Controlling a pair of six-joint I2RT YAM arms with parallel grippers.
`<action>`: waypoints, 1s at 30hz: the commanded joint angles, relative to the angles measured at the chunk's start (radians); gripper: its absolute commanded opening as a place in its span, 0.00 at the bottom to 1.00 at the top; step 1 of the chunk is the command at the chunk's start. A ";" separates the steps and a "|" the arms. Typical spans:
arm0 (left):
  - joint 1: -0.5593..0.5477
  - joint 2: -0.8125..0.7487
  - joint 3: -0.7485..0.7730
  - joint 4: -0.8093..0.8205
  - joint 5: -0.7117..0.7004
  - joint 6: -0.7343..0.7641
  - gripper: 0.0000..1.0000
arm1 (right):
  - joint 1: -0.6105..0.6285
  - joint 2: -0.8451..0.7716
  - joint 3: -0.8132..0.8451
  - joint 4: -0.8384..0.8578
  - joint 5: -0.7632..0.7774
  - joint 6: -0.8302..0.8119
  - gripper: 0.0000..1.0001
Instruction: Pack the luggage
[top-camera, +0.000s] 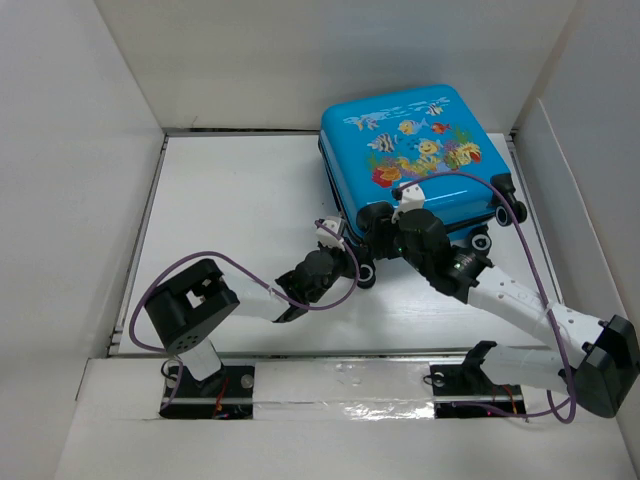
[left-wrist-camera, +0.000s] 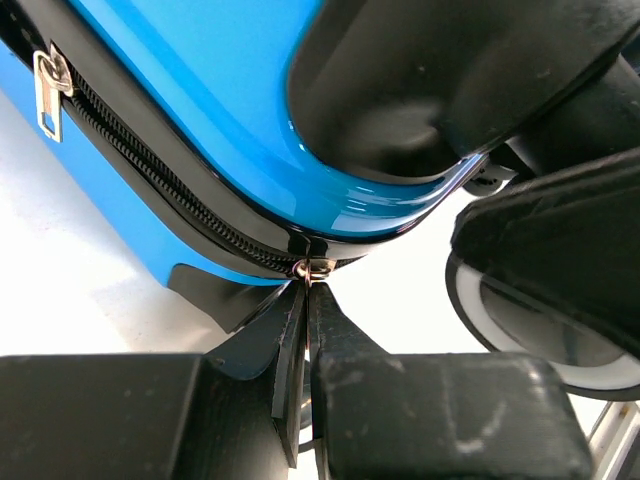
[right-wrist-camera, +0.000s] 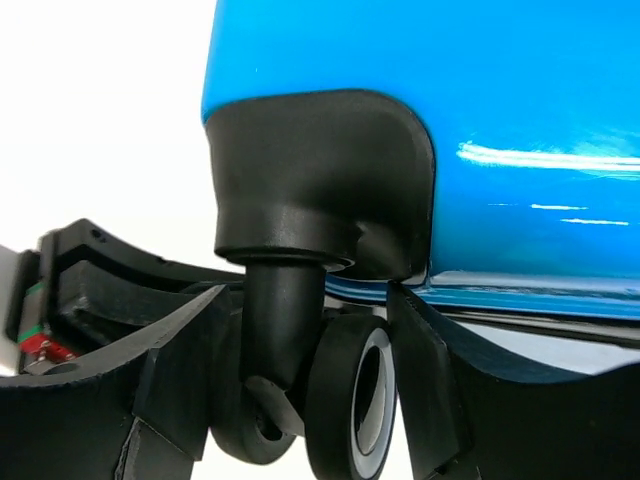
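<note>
The black caster wheel (right-wrist-camera: 345, 400) is crooked between my right gripper's fingers. I should open that gripper and close it squarely on both sides of the wheel (right-wrist-camera: 290, 395).
The luggage (top-camera: 415, 150) is a bright-blue suitcase with a fish print. It lies closed and flat at the back right of the white table. My left gripper (top-camera: 347, 258) is at its near left corner. In the left wrist view the gripper (left-wrist-camera: 306, 292) is shut on a small metal zipper pull (left-wrist-camera: 314, 268) on the black zipper. A second pull (left-wrist-camera: 47, 88) hangs further along the zipper. My right gripper (top-camera: 392, 222) is at the near edge. In the right wrist view it (right-wrist-camera: 308, 292) is partly closed, with its fingers on either side of a crooked black caster wheel (right-wrist-camera: 350, 400).
White walls (top-camera: 90, 150) close in the table on the left, back and right. The suitcase's other wheels sit at its two near corners. Purple cables (top-camera: 540, 280) loop off both arms. A raised white strip (top-camera: 330, 385) runs along the near edge.
</note>
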 joint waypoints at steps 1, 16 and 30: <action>0.024 -0.039 -0.009 0.100 -0.044 0.002 0.00 | 0.055 -0.012 0.090 -0.106 0.241 -0.064 0.26; 0.024 -0.047 -0.015 0.104 -0.041 0.010 0.00 | 0.116 0.049 0.163 -0.264 0.201 -0.041 0.91; 0.033 -0.045 -0.028 0.124 -0.039 0.010 0.00 | 0.116 0.155 0.224 -0.336 0.315 -0.070 0.53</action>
